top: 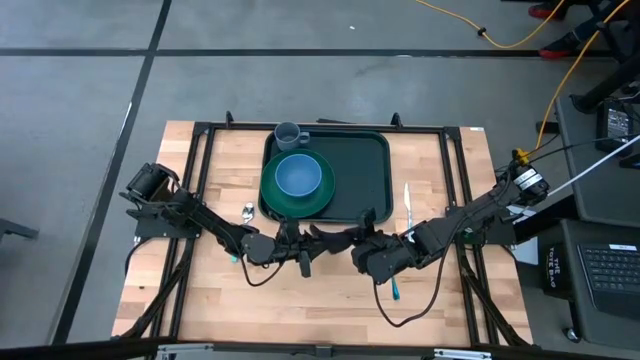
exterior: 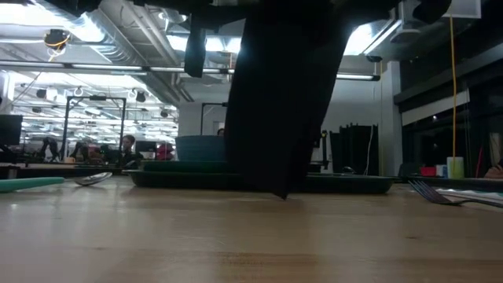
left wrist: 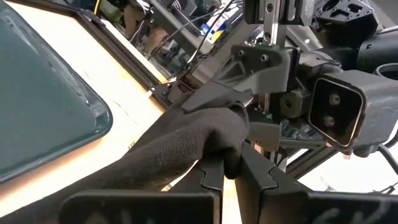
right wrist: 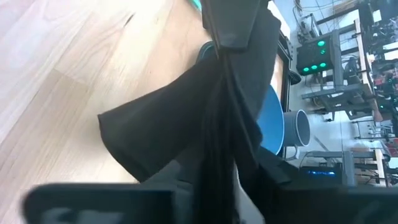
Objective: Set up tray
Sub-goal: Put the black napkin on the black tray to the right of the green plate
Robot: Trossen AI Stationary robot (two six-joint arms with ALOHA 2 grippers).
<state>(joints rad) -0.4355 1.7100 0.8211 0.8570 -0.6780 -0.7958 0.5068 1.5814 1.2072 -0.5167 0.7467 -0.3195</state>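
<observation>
Next, I open my left gripper and back it off before my right gripper carries the cloth to the tray's empty side (top: 361, 176), since both grippers pinch the black cloth (top: 336, 239).
The dark green tray (top: 365, 170) lies at the table's far middle. It bears a green plate (top: 300, 198) with a blue bowl (top: 298, 175) and a grey cup (top: 288, 133). In front of the tray's near edge my two grippers meet on a black cloth (exterior: 283, 102). My left gripper (left wrist: 231, 163) comes from the left and is shut on it. My right gripper (right wrist: 227, 168) comes from the right, slanting down, and is closed on the same cloth (right wrist: 180, 124). The cloth hangs in folds, its lowest corner (exterior: 281, 195) at the tabletop. My left gripper pinches a bunched upper part of the cloth (left wrist: 224, 146) between its two fingers, which lie level and come from the table's left. The cloth hangs below the fingers in slack folds. My right gripper has the cloth's gathered folds (right wrist: 217, 149) between its two fingers, right beside the left gripper's hold. It comes from the table's right, slanting down. Several layers run through the gap, and the cloth drops below, slack.
A fork (top: 407, 200) lies right of the tray and a spoon (top: 247, 211) left of it. A teal-handled piece (top: 395, 290) lies under the right arm and another (exterior: 31, 183) at the left. Bare wood stretches along the table's near edge.
</observation>
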